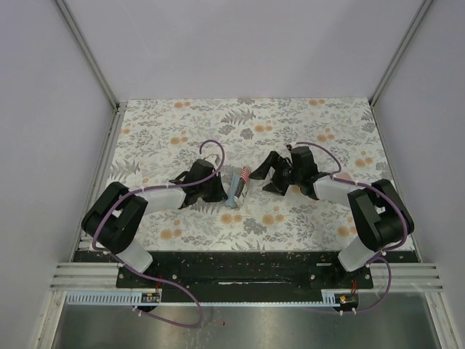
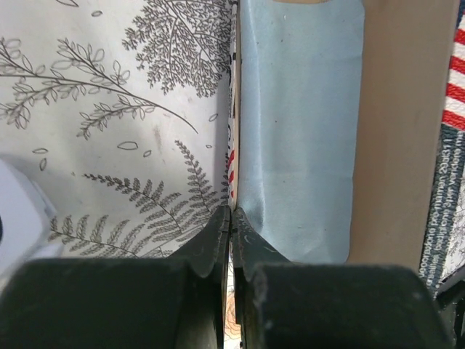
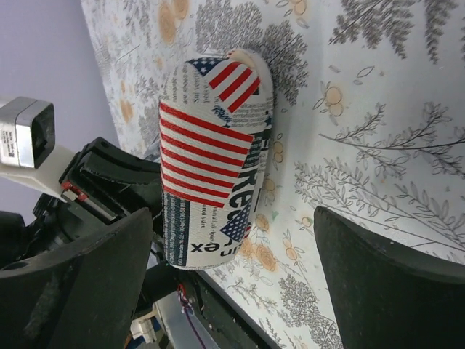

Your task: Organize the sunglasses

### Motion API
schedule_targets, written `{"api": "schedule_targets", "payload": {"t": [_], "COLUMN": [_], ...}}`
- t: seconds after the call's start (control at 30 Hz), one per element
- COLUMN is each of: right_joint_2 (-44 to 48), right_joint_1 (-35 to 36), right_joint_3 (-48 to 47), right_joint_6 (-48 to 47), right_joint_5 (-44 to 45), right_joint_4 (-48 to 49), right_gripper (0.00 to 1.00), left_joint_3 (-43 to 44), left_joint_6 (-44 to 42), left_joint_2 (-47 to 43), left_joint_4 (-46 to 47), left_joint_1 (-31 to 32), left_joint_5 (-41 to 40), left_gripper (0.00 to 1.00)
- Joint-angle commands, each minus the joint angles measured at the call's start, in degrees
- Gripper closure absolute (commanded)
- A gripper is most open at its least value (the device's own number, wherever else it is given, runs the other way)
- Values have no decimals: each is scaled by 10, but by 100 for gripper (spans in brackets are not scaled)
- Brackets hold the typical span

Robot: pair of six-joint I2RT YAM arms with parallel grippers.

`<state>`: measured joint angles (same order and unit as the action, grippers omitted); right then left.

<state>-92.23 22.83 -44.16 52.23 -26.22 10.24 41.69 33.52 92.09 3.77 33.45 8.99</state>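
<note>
I should steady the case's striped side with my right gripper before my left gripper takes the sunglasses, because they lie beside my left gripper, which is pinching the lid's edge.
Part of the white sunglasses shows at the left edge of the left wrist view. The flag-printed case lies mid-table between both arms. My left gripper is shut on the thin edge of the case's lid. In the left wrist view its jaws pinch that printed edge, with the lid's pale blue lining spread just to the right. My right gripper is open on the case's right side. In the right wrist view the striped case stands ahead of the right gripper, nearer its left finger and touching neither.
A floral cloth covers the table. Pale walls with metal corner posts close in the left, right and back. A black rail runs along the near edge. The left arm stands right behind the case in the right wrist view.
</note>
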Motion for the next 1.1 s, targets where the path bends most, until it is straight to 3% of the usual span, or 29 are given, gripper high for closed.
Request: {"api": "schedule_targets", "payload": {"t": [0.0, 0.27, 0.87, 1.07], "right_joint_2": [-2, -51, -115, -114], "right_joint_1": [2, 21, 35, 34], "right_joint_3": [32, 26, 4, 6], "right_joint_6": [29, 41, 79, 81], "right_joint_5": [-69, -85, -88, -88], "right_joint_4": [172, 207, 229, 227], "right_gripper": [1, 2, 21, 33], "left_joint_3": [-7, -10, -2, -10], "left_joint_6": [21, 20, 16, 21], "left_joint_2": [-35, -41, -31, -45], "left_joint_4": [43, 38, 35, 36], "left_joint_1": [10, 17, 28, 28], "left_joint_5": [-11, -24, -43, -55], "left_gripper": [96, 96, 96, 84]}}
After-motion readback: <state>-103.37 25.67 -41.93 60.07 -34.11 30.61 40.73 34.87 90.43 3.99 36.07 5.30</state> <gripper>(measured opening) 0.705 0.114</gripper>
